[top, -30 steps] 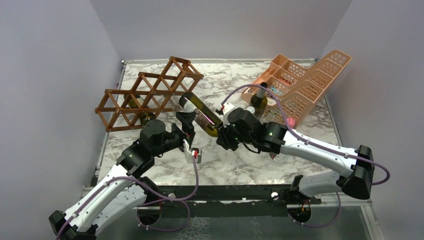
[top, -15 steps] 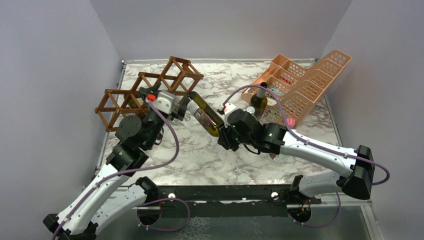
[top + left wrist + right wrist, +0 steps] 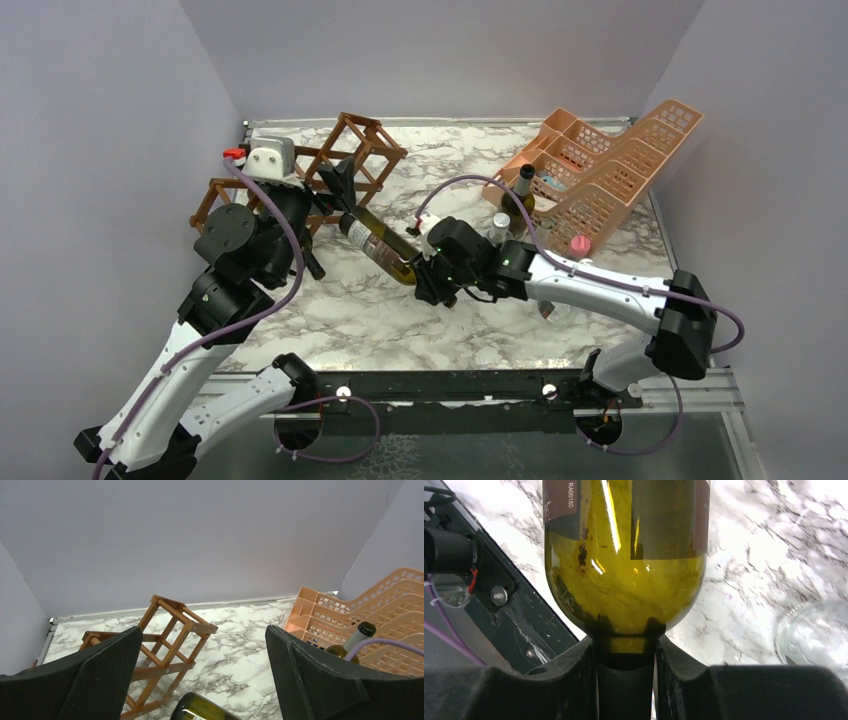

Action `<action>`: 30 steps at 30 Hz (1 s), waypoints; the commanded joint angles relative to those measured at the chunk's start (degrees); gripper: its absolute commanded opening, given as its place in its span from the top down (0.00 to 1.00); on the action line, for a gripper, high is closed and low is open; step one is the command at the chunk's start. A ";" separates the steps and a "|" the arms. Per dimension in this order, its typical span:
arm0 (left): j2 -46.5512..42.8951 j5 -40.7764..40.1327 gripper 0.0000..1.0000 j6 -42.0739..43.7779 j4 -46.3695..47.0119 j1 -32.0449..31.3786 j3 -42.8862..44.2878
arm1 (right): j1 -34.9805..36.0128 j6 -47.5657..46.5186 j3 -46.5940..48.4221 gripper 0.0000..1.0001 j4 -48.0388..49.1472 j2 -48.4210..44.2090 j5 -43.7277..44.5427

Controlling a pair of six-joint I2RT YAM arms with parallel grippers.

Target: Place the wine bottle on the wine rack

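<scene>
I should now move the wine bottle's base (image 3: 349, 223) in until the wine rack (image 3: 322, 162) supports it. The bottle's base faces the rack, and my right gripper has the bottle's neck.
The wine bottle (image 3: 376, 242), olive-green glass with a dark label, lies tilted in the air with its base pointing at the wine rack. My right gripper (image 3: 421, 277) is shut on its neck; the right wrist view shows the neck between the pads and the bottle's body (image 3: 624, 555) above them. The wine rack (image 3: 300, 172), a brown wooden lattice, stands at the back left and also shows in the left wrist view (image 3: 167, 630). My left gripper (image 3: 338, 193) is open at the bottle's base, just in front of the rack. The base (image 3: 200, 711) shows below its spread fingers (image 3: 107, 675).
A peach-orange perforated basket rack (image 3: 612, 160) stands at the back right, with a second green bottle (image 3: 518, 198) upright in front of it. A clear glass jar (image 3: 497, 228) and a pink-capped item (image 3: 578, 243) sit nearby. The jar's rim (image 3: 809, 635) is by the right gripper.
My left arm has risen and swung back-left, from beside the bottle's middle up to the rack. My right gripper has carried the bottle left toward the rack.
</scene>
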 commanded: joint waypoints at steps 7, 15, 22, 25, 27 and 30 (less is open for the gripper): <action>-3.45 -2.03 0.01 -3.19 -4.43 0.02 0.69 | 1.50 2.26 13.16 0.99 12.25 11.28 -5.81; -4.85 -1.30 0.01 -2.75 -6.34 0.02 -0.32 | 1.91 6.23 19.66 0.99 12.31 18.03 -2.21; -5.51 -1.05 0.01 -2.27 -7.14 0.01 -0.50 | 2.63 7.60 22.21 0.99 13.51 20.70 2.47; -5.57 -0.73 0.01 -2.36 -7.23 -0.04 -0.76 | 2.65 9.19 23.68 0.99 12.78 22.22 4.62; -5.66 -0.44 0.01 -2.37 -7.27 0.01 -0.90 | 2.65 10.24 23.79 0.99 13.56 22.77 5.46; -5.62 0.25 0.01 -2.37 -7.38 0.02 -1.02 | 2.64 10.77 24.54 0.99 15.15 23.91 5.43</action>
